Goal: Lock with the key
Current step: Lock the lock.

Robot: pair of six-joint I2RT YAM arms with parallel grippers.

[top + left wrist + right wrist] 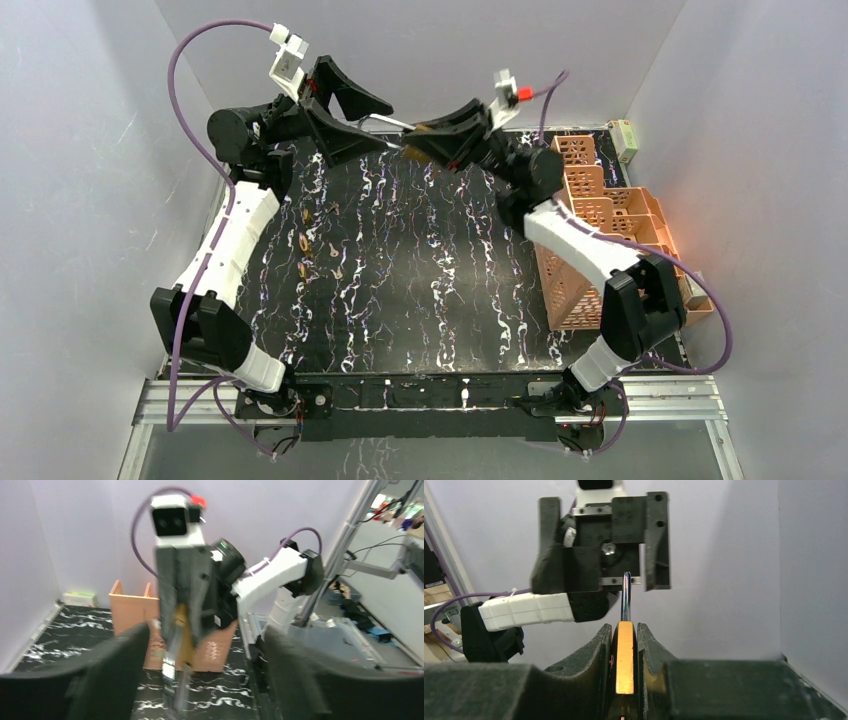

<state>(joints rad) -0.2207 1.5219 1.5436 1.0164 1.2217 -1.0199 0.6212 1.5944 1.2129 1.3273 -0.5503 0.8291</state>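
Observation:
The padlock's brass body (625, 657) is covered by my right gripper, with its keyhole end toward that gripper's palm. My left gripper should take the steel shackle (390, 121) so that my right gripper is freed.
My right gripper (418, 143) (625, 630) is shut on the brass body of a padlock (625, 660) (183, 630), held up in the air at the back of the table. The lock's steel shackle (625, 594) (386, 122) points toward my left gripper (352, 118) (205, 645). That gripper stands open, its fingers (658, 535) on either side of the shackle's end and apart from it. Three small brass padlocks and a few keys (327, 256) lie on the black marbled mat (420, 280), left of centre. The left wrist view is blurred.
Orange perforated baskets (600, 210) (131, 611) stand along the right edge of the mat. A small pale box (627, 138) sits at the back right corner. White walls close in the left, back and right sides.

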